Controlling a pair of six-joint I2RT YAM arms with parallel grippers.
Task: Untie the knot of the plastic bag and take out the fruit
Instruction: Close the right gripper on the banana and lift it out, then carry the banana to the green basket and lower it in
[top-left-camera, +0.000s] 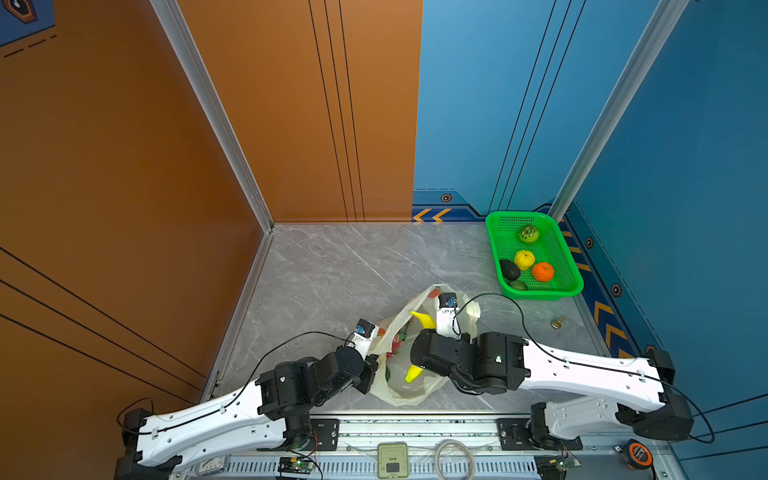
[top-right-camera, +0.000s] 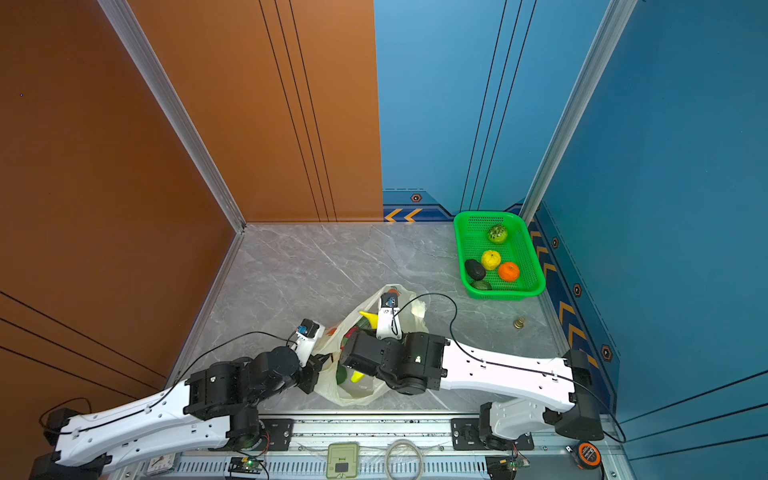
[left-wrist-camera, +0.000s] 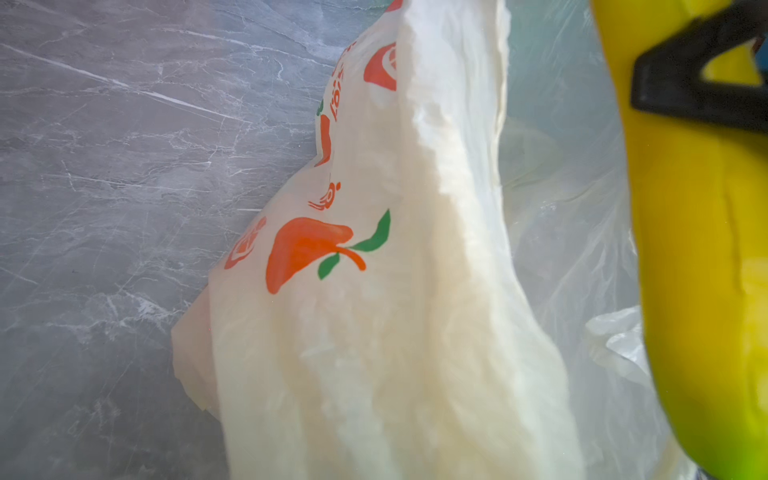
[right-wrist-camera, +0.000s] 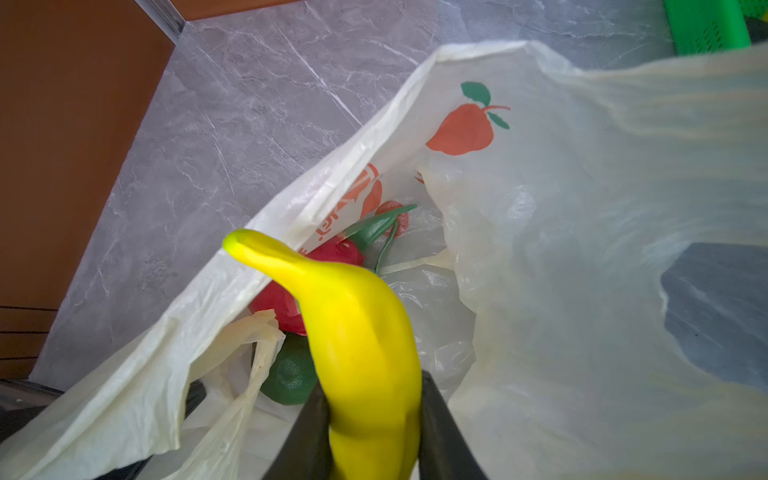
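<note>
I can see the yellow banana (top-left-camera: 423, 320) up past the bag's rim. My right gripper keeps on to the green basket (top-left-camera: 533, 267) and releases the banana by the orange.
The pale-yellow plastic bag (top-left-camera: 399, 390) (top-right-camera: 349, 395) lies near the table's front with its mouth open; the knot is out of view. My right gripper (right-wrist-camera: 372, 399) reaches into the mouth and is shut on a yellow banana (right-wrist-camera: 357, 332) (top-left-camera: 424, 320), which sticks up past the bag's rim. One of its black fingers (left-wrist-camera: 685, 83) shows against the banana (left-wrist-camera: 698, 249) in the left wrist view. A red dragon fruit (right-wrist-camera: 282, 303) and a green fruit (right-wrist-camera: 291, 378) lie inside. My left gripper (top-left-camera: 371, 375) pinches the bag's left edge; bag film (left-wrist-camera: 374, 332) hides its jaws.
A green basket (top-left-camera: 492, 237) at the back right holds a bumpy green fruit (top-left-camera: 528, 234), yellow citrus (top-left-camera: 524, 259), orange (top-left-camera: 542, 272) and two avocados (top-left-camera: 509, 269). A small brass object (top-left-camera: 557, 323) sits right of the bag. Walls close the left, back and right.
</note>
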